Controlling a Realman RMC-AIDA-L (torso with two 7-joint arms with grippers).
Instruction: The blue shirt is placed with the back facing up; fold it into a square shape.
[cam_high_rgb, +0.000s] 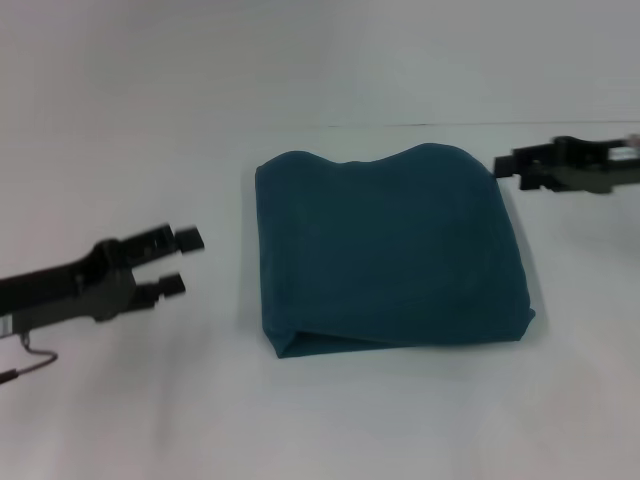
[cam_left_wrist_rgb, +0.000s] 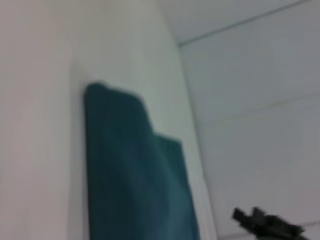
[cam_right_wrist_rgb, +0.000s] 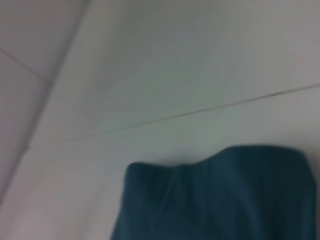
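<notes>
I can see the blue shirt's layered near edge (cam_high_rgb: 308, 343) lies crooked at the shirt's corner nearest my left gripper, so it should come in and pinch that corner (cam_high_rgb: 277, 326).
The blue shirt (cam_high_rgb: 385, 250) lies on the white table as a folded, roughly square teal bundle, with layered edges along its near side. It also shows in the left wrist view as the shirt (cam_left_wrist_rgb: 132, 175) and in the right wrist view as the shirt (cam_right_wrist_rgb: 220, 200). My left gripper (cam_high_rgb: 180, 262) hovers to the left of the shirt, apart from it, open with nothing between its fingers. My right gripper (cam_high_rgb: 515, 168) hangs by the shirt's far right corner, holding nothing that I can see. The dark gripper of the right arm (cam_left_wrist_rgb: 265, 225) shows far off in the left wrist view.
The white table (cam_high_rgb: 120, 420) spreads around the shirt on all sides. A thin wire loop (cam_high_rgb: 35, 358) hangs under the left arm near the left edge. A faint seam (cam_high_rgb: 330, 124) runs along the far side of the table.
</notes>
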